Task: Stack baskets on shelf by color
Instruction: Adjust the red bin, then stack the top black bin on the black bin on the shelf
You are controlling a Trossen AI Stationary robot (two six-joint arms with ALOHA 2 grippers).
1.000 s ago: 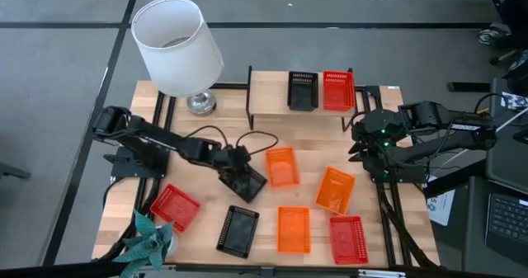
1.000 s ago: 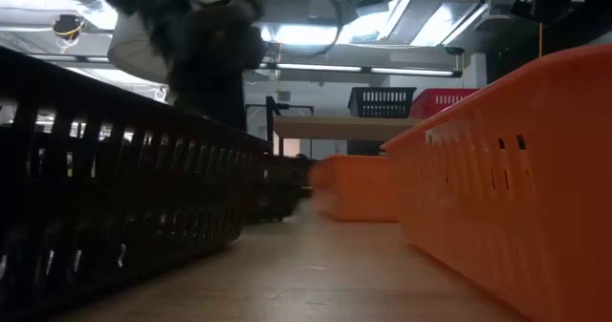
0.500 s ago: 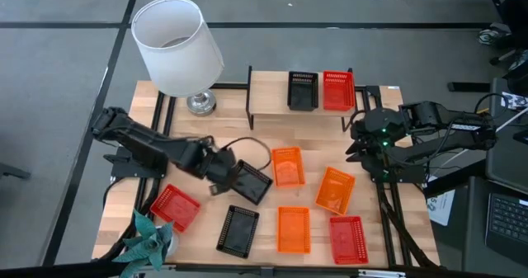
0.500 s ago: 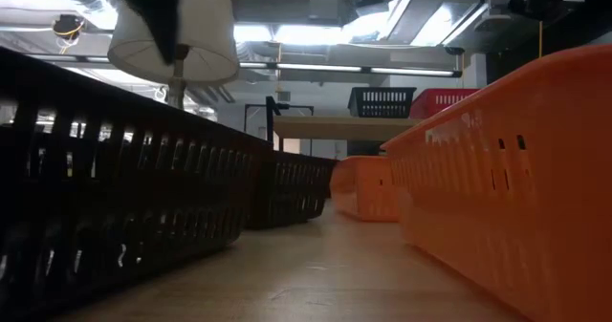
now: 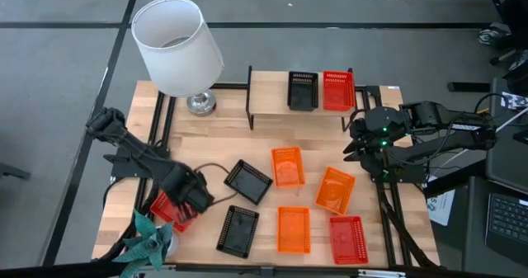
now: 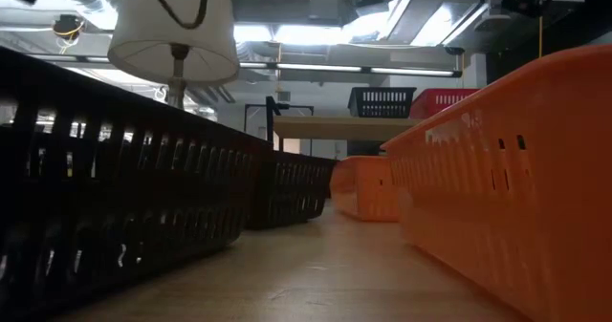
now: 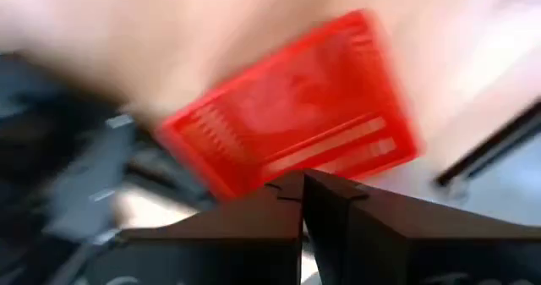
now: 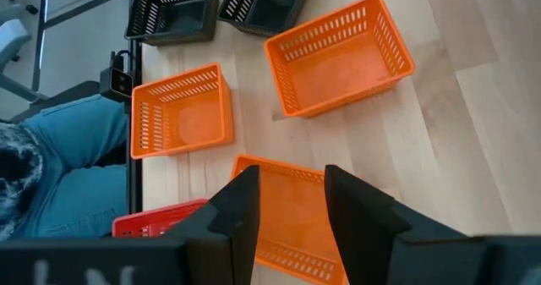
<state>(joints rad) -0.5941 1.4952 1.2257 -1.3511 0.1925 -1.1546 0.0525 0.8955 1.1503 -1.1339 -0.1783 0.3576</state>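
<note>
Next, my left gripper moves the red basket (image 5: 167,208) by the plant toward the table's middle, because the basket is too far from my right gripper.
The shelf (image 5: 272,92) stands at the table's far side with one black basket (image 5: 302,90) and one red basket (image 5: 338,90) on its plank. Flat on the tabletop lie two black baskets (image 5: 248,181) (image 5: 238,230), three orange baskets (image 5: 285,167) (image 5: 335,189) (image 5: 294,229) and two red baskets (image 5: 171,209) (image 5: 348,239). My left gripper (image 5: 193,199) (image 7: 303,188) is shut and hangs over the right edge of the near-left red basket (image 7: 287,124). My right gripper (image 5: 353,146) (image 8: 292,192) is open, above the table's right side, over an orange basket (image 8: 287,226). My left gripper points its shut fingertips at the near-left red basket's wall (image 7: 254,179). The picture is smeared there, and I cannot tell whether they touch it.
A white-shaded lamp (image 5: 177,45) stands at the far left corner on its metal base (image 5: 200,103). A teal plant (image 5: 148,241) sits at the near left corner. Bare wood shows between the shelf and the baskets. A person's blue trouser leg (image 8: 68,154) shows beyond the table edge.
My left gripper has drawn away from the black basket at the table's middle and swung toward the near left corner, ending over the red basket. That black basket stays flat on the wood where the gripper left it.
</note>
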